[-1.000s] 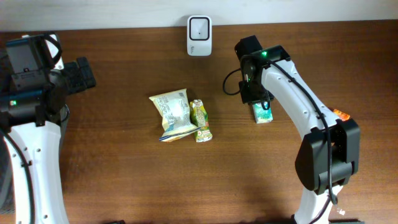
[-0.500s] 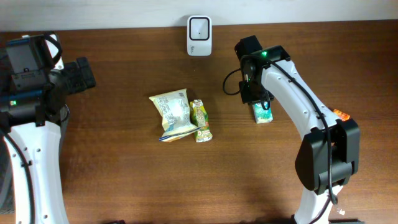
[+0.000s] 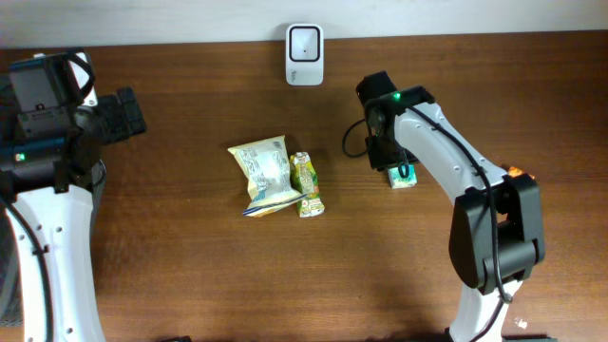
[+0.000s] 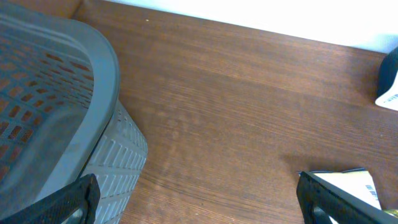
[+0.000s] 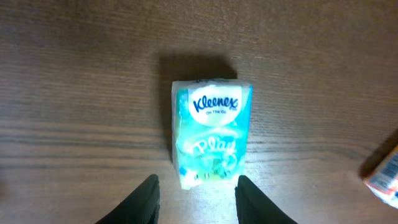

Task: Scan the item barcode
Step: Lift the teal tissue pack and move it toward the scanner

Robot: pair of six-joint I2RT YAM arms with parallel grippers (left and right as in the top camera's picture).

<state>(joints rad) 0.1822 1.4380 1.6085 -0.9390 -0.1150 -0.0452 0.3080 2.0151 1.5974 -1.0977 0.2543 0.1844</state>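
The tissue pack is lying with its Kleenex logo [image 5: 215, 107] up and its barcode out of sight, so the robot's right gripper should pick the pack up, set it down flat for a new grip from the side, and then take it to the barcode scanner [image 3: 304, 55].
A teal Kleenex tissue pack [image 3: 402, 175] lies flat on the wooden table, right of centre. In the right wrist view the pack [image 5: 211, 130] lies just beyond my right gripper [image 5: 196, 185], which is open; its dark fingertips [image 5: 148, 190] stand either side of the pack's near end without gripping it. The white barcode scanner [image 3: 304, 43] stands at the table's far edge, left of the right gripper [image 3: 391, 161]. My left gripper [image 4: 199, 208] is open and holds nothing, at the table's left side [image 3: 122, 116].
A pale snack bag [image 3: 264, 176] and a small green-yellow packet [image 3: 307, 185] lie at the table's centre. A grey mesh basket [image 4: 56, 112] stands by the left gripper. A small orange-red item [image 5: 385, 174] lies right of the tissue pack.
My right gripper's jaws have widened and the arm has shifted slightly toward the near side; the tissue pack stays on the table. The left arm has not moved.
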